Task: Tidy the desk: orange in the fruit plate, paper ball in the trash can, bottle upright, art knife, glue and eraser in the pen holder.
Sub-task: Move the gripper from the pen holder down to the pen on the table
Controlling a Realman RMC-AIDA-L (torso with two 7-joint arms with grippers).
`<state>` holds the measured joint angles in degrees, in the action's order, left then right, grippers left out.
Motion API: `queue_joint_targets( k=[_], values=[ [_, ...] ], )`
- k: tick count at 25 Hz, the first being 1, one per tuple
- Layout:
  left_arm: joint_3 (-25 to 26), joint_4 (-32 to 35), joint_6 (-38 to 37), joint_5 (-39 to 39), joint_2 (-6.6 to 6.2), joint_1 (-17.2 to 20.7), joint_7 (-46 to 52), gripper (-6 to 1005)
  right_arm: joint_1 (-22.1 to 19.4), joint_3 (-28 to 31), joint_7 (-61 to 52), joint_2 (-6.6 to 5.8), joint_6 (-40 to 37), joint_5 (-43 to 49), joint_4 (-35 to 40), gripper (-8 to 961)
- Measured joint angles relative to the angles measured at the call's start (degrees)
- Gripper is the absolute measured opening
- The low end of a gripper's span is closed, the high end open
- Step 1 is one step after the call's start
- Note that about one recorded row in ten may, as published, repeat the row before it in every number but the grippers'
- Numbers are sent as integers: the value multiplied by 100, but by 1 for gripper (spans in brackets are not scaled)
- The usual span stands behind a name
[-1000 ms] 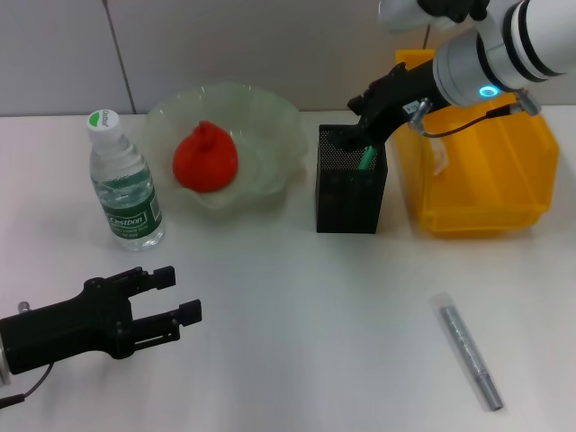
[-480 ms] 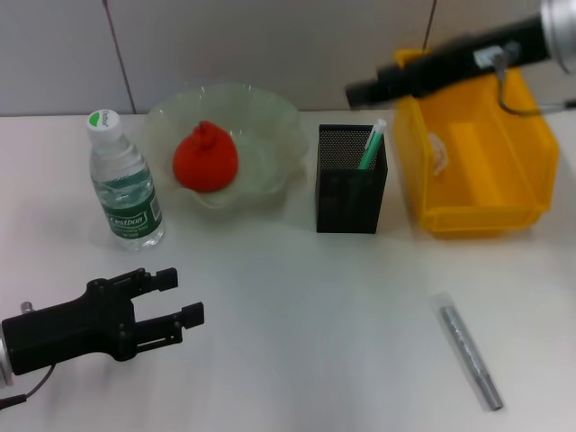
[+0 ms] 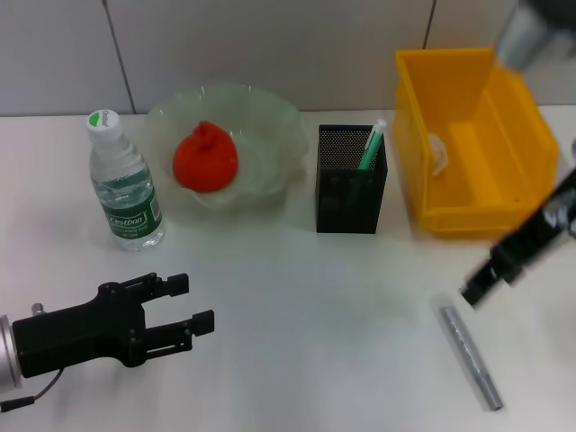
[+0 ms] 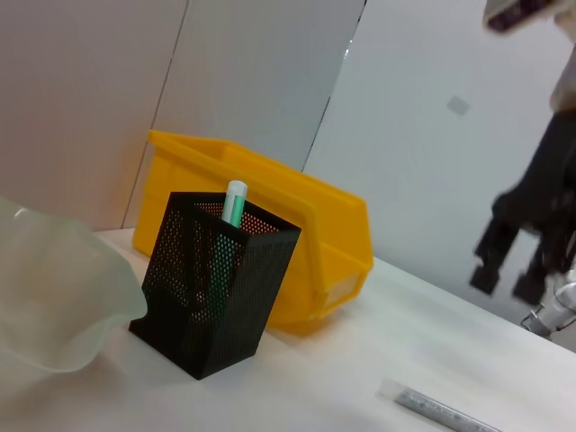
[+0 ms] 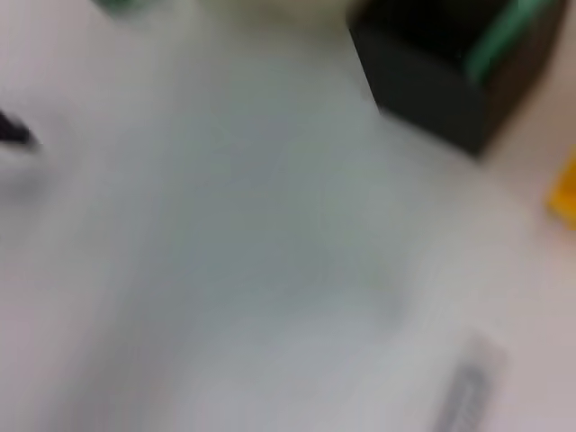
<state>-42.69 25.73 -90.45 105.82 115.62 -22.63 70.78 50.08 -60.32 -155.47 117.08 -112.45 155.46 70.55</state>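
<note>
My right gripper should keep going down with open fingers and close on the art knife's middle (image 3: 471, 357), with the art knife lying clear (image 3: 460, 334) of the trash can.
The orange (image 3: 205, 158) lies in the pale-green fruit plate (image 3: 274, 112). The bottle (image 3: 124, 184) stands upright to its left. A green-and-white stick (image 3: 371, 147), probably the glue, stands in the black mesh pen holder (image 3: 351, 184). A slim grey art knife (image 3: 468, 353) lies flat on the desk (image 3: 306, 306) at the front right. My right gripper (image 3: 477, 288) hovers just above its far end, empty; the left wrist view shows its fingers (image 4: 486, 274) apart. My left gripper (image 3: 191, 301) rests open at the front left. A white lump (image 3: 438, 151), seemingly the paper ball, sits in the yellow trash can (image 3: 477, 211). The eraser is out of view.
The trash can stands close to the right of the pen holder, at the back right. The left wrist view shows the pen holder (image 4: 216, 297), the trash can (image 4: 324, 243) behind it, the plate's rim (image 4: 63, 306) and the art knife (image 4: 441, 412).
My right gripper left the stick in the pen holder, rose over the trash can, then swung down to the front right by the art knife. The left gripper shifted slightly.
</note>
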Motion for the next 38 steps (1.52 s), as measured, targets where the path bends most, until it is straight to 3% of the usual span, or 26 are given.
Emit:
queue_joint_targets(
  k=[4,8,20,38],
  values=[
    [0,3,-17,0,-9,14,-6,786,137,-452,-39,202,33,785,-363,667],
    [0,3,-19,0,-4,14,-27,786,250,-647,-78,210,422,814,-963,666],
    [26,2,-1,-1,13,32,-65,786,282,-1291,12,217,1304,526,-1694,651],
    [33,-13,19,0,13,37,-64,786,198,-1987,119,244,1863,313,-1996,623]
  ],
)
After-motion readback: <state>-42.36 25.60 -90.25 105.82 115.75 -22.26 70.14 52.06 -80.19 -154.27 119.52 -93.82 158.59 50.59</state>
